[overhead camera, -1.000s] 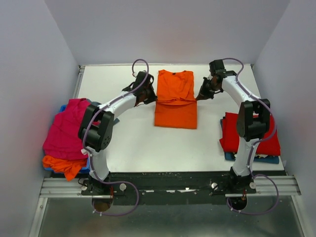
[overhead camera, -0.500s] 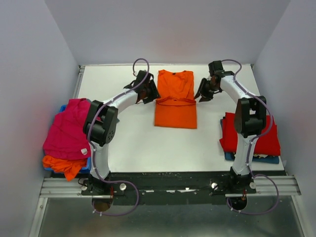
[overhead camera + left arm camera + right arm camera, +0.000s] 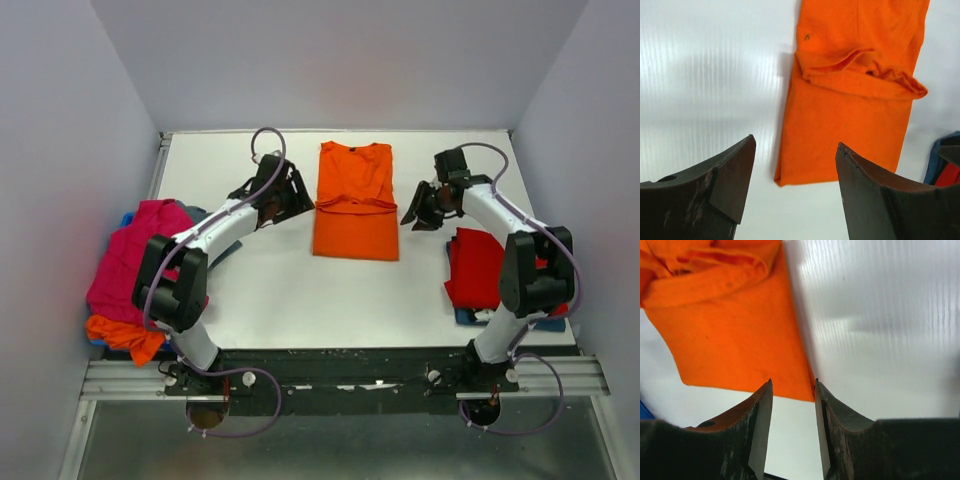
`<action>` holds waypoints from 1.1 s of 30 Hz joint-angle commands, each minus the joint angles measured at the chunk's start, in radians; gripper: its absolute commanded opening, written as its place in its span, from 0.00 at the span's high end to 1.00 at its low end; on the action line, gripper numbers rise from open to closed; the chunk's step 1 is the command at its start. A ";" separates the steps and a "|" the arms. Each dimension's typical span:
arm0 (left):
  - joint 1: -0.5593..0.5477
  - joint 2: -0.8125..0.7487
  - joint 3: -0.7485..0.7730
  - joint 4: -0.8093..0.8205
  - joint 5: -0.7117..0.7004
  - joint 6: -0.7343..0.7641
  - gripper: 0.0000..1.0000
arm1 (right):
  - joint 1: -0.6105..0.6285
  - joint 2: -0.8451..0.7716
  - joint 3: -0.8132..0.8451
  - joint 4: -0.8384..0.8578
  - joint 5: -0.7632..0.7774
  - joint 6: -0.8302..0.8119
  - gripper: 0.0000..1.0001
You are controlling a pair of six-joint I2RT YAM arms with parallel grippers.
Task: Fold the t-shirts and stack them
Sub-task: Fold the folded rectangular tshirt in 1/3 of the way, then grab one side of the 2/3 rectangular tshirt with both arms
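I expect that as I lift the orange t-shirt's edge, its near half (image 3: 356,236) will bend up where a creased band (image 3: 356,206) crosses the t-shirt, leaving the far half flat.
A bright orange t-shirt (image 3: 355,200) lies flat at the back middle of the table, its lower part folded up over itself with a creased band across it. My left gripper (image 3: 283,196) hovers just off its left edge, open and empty. In the left wrist view the orange t-shirt (image 3: 855,90) lies beyond my left gripper (image 3: 796,142). My right gripper (image 3: 420,208) is off the shirt's right edge, also open with nothing in it. The right wrist view has the orange t-shirt (image 3: 725,330) ahead of my right gripper (image 3: 793,382), near the shirt's corner.
A loose heap at the table's left edge holds a magenta t-shirt (image 3: 135,260) over an orange one (image 3: 125,335) and some blue cloth. A folded red t-shirt (image 3: 480,270) lies on a blue one (image 3: 520,322) at the right edge.
Both grippers went from shut to open, let go of the orange shirt's side edges and drew outward. The right one also came nearer to the arms' bases.
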 commanded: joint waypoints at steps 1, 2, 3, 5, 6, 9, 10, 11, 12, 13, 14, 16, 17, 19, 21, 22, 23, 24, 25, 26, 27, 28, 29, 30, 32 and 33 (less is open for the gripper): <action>-0.009 -0.114 -0.178 0.022 0.005 -0.001 0.26 | 0.021 -0.092 -0.169 0.077 -0.002 -0.007 0.55; -0.017 -0.131 -0.214 0.048 0.018 -0.007 0.27 | 0.027 -0.111 -0.203 0.091 -0.011 -0.008 0.56; -0.025 -0.147 -0.252 0.064 0.028 -0.015 0.28 | 0.033 -0.123 -0.236 0.108 -0.024 -0.012 0.57; -0.046 -0.163 -0.314 0.093 0.053 -0.032 0.33 | 0.041 -0.137 -0.287 0.117 -0.033 -0.013 0.61; -0.057 -0.168 -0.334 0.104 0.061 -0.041 0.34 | 0.044 -0.141 -0.315 0.135 -0.048 -0.013 0.62; -0.089 -0.164 -0.377 0.147 0.065 -0.062 0.37 | 0.059 -0.142 -0.358 0.171 -0.067 -0.008 0.63; -0.097 -0.159 -0.384 0.160 0.067 -0.069 0.38 | 0.064 -0.135 -0.364 0.175 -0.068 -0.005 0.64; -0.101 -0.151 -0.387 0.168 0.070 -0.070 0.38 | 0.065 -0.131 -0.369 0.182 -0.073 -0.004 0.64; -0.106 -0.142 -0.386 0.174 0.071 -0.075 0.38 | 0.069 -0.125 -0.369 0.183 -0.076 -0.004 0.64; -0.112 -0.131 -0.381 0.179 0.073 -0.073 0.38 | 0.069 -0.122 -0.369 0.189 -0.076 -0.002 0.64; -0.115 -0.121 -0.374 0.177 0.071 -0.073 0.39 | 0.069 -0.120 -0.366 0.192 -0.076 -0.002 0.64; -0.120 -0.107 -0.364 0.177 0.068 -0.073 0.39 | 0.069 -0.109 -0.356 0.194 -0.073 -0.002 0.64; -0.120 -0.104 -0.361 0.179 0.067 -0.073 0.39 | 0.069 -0.103 -0.350 0.192 -0.071 -0.005 0.64; -0.121 -0.098 -0.357 0.179 0.059 -0.070 0.40 | 0.069 -0.092 -0.343 0.195 -0.067 -0.005 0.64; -0.120 -0.084 -0.345 0.179 0.058 -0.069 0.41 | 0.069 -0.074 -0.332 0.194 -0.062 -0.005 0.64; -0.120 -0.076 -0.338 0.174 0.061 -0.069 0.43 | 0.069 -0.062 -0.329 0.195 -0.059 -0.004 0.64; -0.121 -0.069 -0.334 0.174 0.064 -0.069 0.44 | 0.067 -0.048 -0.321 0.197 -0.060 -0.005 0.64; -0.121 -0.064 -0.331 0.173 0.064 -0.069 0.44 | 0.069 -0.039 -0.318 0.200 -0.063 -0.005 0.65; -0.121 -0.061 -0.329 0.173 0.064 -0.069 0.45 | 0.069 -0.028 -0.313 0.202 -0.065 -0.002 0.65; -0.121 -0.061 -0.331 0.174 0.061 -0.069 0.46 | 0.070 -0.023 -0.310 0.203 -0.065 -0.002 0.65; -0.121 -0.058 -0.332 0.174 0.059 -0.067 0.46 | 0.067 -0.019 -0.307 0.208 -0.065 -0.001 0.66; -0.120 -0.055 -0.331 0.174 0.056 -0.066 0.47 | 0.069 -0.016 -0.306 0.208 -0.064 -0.002 0.66; -0.121 -0.050 -0.328 0.174 0.054 -0.066 0.48 | 0.069 -0.014 -0.303 0.206 -0.062 -0.001 0.67; -0.121 -0.042 -0.326 0.173 0.056 -0.064 0.50 | 0.069 -0.010 -0.300 0.208 -0.064 -0.002 0.68; -0.121 -0.030 -0.320 0.177 0.064 -0.066 0.51 | 0.070 -0.005 -0.295 0.208 -0.068 -0.004 0.71; -0.121 -0.021 -0.318 0.180 0.067 -0.066 0.52 | 0.070 -0.002 -0.294 0.208 -0.070 -0.005 0.72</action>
